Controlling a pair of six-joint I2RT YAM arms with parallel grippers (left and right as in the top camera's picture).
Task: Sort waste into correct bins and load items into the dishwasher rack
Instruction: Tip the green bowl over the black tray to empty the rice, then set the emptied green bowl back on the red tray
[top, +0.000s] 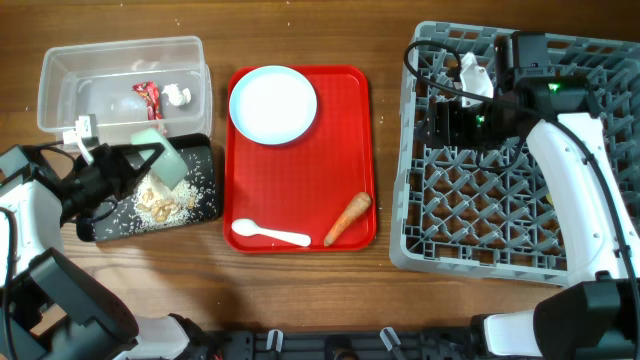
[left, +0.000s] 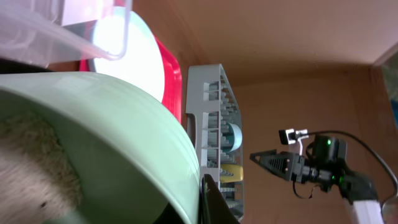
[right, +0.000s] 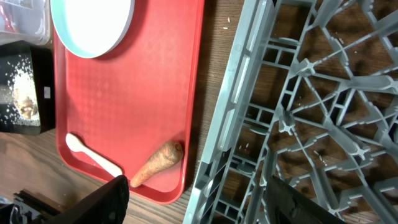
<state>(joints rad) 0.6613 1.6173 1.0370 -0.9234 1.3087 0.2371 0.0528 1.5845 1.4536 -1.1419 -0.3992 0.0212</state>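
The robot's left gripper should keep tipping the pale green bowl (left: 40, 168), which is tilted over the black tray with rice in it, until the bowl is empty, and then let go of it on the red tray (top: 308, 178).
My left gripper (top: 135, 165) is shut on the rim of the pale green bowl (top: 166, 160), held tilted over the black tray (top: 100, 232), where rice lies. In the left wrist view the bowl (left: 124, 137) still holds rice (left: 31, 162). The clear tub (top: 120, 48) holds the red wrapper (top: 147, 97) and white scrap (top: 177, 96). The white plate (top: 272, 103), spoon (top: 268, 235) and carrot (top: 347, 218) lie on the red tray (top: 300, 180). My right gripper (top: 440, 120) is open and empty over the grey rack (top: 480, 200). A blue bowl (left: 233, 137) and yellow cup (left: 231, 172) stand in the rack.
In the right wrist view my open fingers (right: 199, 205) straddle the rack's left wall (right: 230, 124), with the carrot (right: 158, 165) and spoon (right: 93, 155) to the left on the red tray (right: 137, 93). A strip of bare wood separates tray and rack.
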